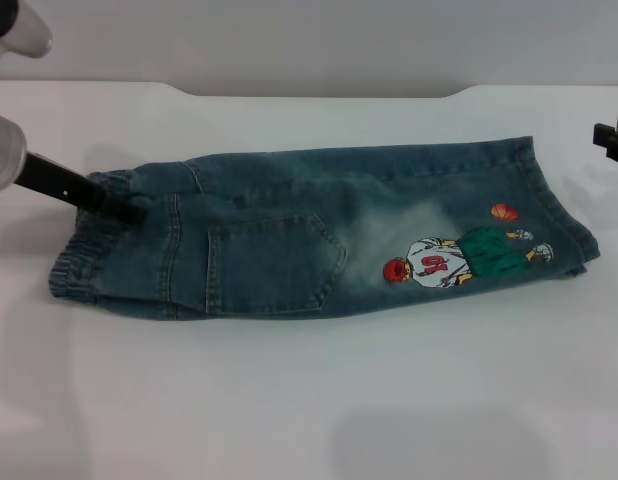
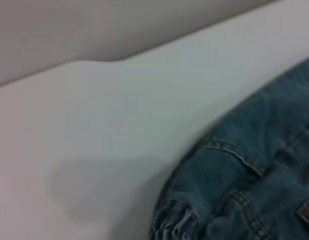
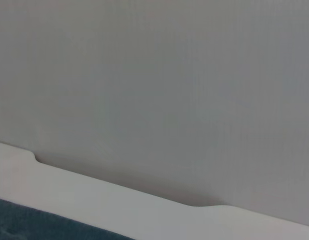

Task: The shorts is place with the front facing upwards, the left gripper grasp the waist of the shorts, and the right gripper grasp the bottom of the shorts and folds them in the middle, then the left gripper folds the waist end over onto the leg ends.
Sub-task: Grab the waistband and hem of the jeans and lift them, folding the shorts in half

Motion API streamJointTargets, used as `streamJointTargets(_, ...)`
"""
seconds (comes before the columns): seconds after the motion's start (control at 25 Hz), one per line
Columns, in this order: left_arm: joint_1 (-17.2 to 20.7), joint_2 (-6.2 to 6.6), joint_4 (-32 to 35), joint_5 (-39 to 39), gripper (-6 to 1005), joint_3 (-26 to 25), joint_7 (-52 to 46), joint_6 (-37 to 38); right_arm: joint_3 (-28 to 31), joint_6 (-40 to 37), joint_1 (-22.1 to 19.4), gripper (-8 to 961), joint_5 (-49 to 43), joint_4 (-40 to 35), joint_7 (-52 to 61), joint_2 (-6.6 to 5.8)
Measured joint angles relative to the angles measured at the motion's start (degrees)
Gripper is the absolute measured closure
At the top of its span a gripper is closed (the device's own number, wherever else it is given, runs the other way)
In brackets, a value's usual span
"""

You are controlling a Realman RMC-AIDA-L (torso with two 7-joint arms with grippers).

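Observation:
Next, my left gripper takes the waist's near corner (image 1: pixel 69 284) and straightens the waist before folding, because the waist of the shorts slants (image 1: pixel 84 243), with its near corner sticking out past its far corner.
The blue-green denim shorts (image 1: pixel 289 240) lie folded lengthwise on the white table (image 1: pixel 289 400), back pocket and cartoon patch (image 1: pixel 459 260) facing up. The ruffled waist (image 1: pixel 79 265) points left and the leg ends (image 1: pixel 564 215) point right. My left gripper (image 1: pixel 134 210) reaches in from the left, its black fingers above the waist, not yet gripping it. The left wrist view shows the gathered waist (image 2: pixel 172 220) close up. My right gripper (image 1: pixel 614 140) hangs at the right edge, apart from the leg ends and only partly in view.
The table's far edge has a shallow cut-out (image 1: pixel 319 92) in front of a grey wall. A strip of denim (image 3: pixel 34 225) shows in the right wrist view beneath the table edge.

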Motion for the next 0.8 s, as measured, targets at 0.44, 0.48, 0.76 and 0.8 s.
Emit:
streamJointTargets(0.44,0.60,0.34,0.34,4.36,180,0.42,-2.57,-2.54,-0.13,-0.98,-0.37,604,0.93,0.15,-0.90,0.08)
streamJointTargets(0.48,0.56,0.34,0.30,4.96,180,0.42,-2.74,-2.57,-0.17,-1.20,-0.42,604,1.10,0.28,-1.14,0.08)
streamJointTargets(0.76,0.45,0.05,0.83,8.02,181,0.36,-3.64,-2.51,-0.59,-1.46,-0.94,604,3.25,0.62,-2.12,0.09)
streamJointTargets(0.8,0.97,-0.23,2.43,7.43,181,-0.98,-3.49,-2.27,-0.59,-1.46,-0.94,604,3.25,0.62,-2.12,0.09)
